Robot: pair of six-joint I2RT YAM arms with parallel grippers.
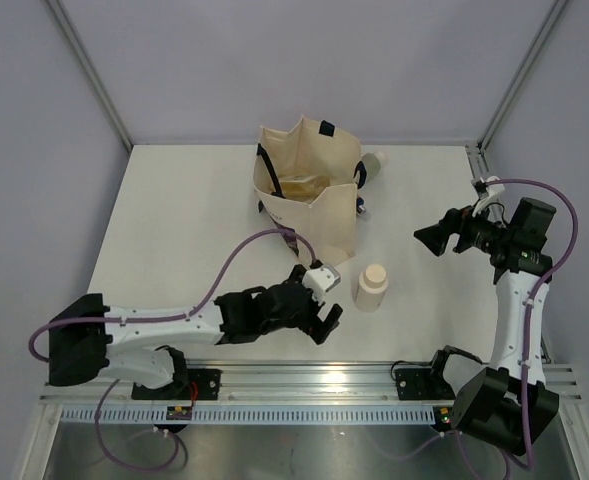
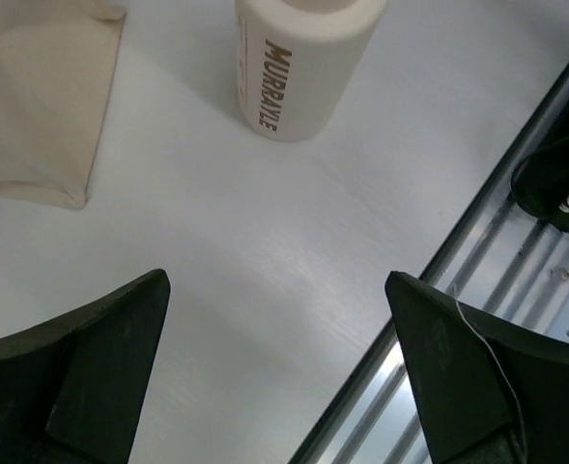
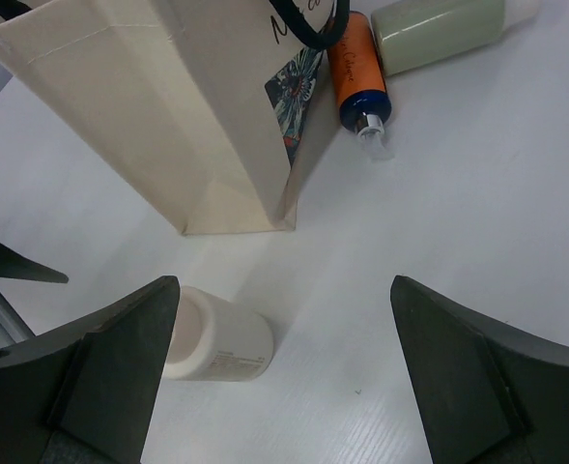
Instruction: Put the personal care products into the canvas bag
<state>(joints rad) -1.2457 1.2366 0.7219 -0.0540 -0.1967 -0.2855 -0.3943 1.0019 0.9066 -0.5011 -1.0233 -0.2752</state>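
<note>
A golden bottle (image 1: 304, 188) already shows inside the open canvas bag (image 1: 319, 222), but it lies low with space above it, so I should still find enough room there when I lower the beige bottle in.
The canvas bag (image 1: 309, 190) stands upright at the table's middle back, open at the top; it also shows in the right wrist view (image 3: 168, 106). A short beige bottle (image 1: 371, 286) stands in front of the bag, seen in the left wrist view (image 2: 298, 63) and right wrist view (image 3: 216, 336). An orange bottle (image 3: 355, 72) and a sage-green bottle (image 3: 439, 31) lie behind the bag's right side. My left gripper (image 1: 324, 312) is open and empty just left of the beige bottle. My right gripper (image 1: 432, 238) is open and empty, raised at the right. The silver bottle is not visible.
The metal rail (image 1: 304, 375) runs along the table's near edge, close under the left gripper. The enclosure walls and corner posts (image 1: 92, 75) border the table at the back and sides.
</note>
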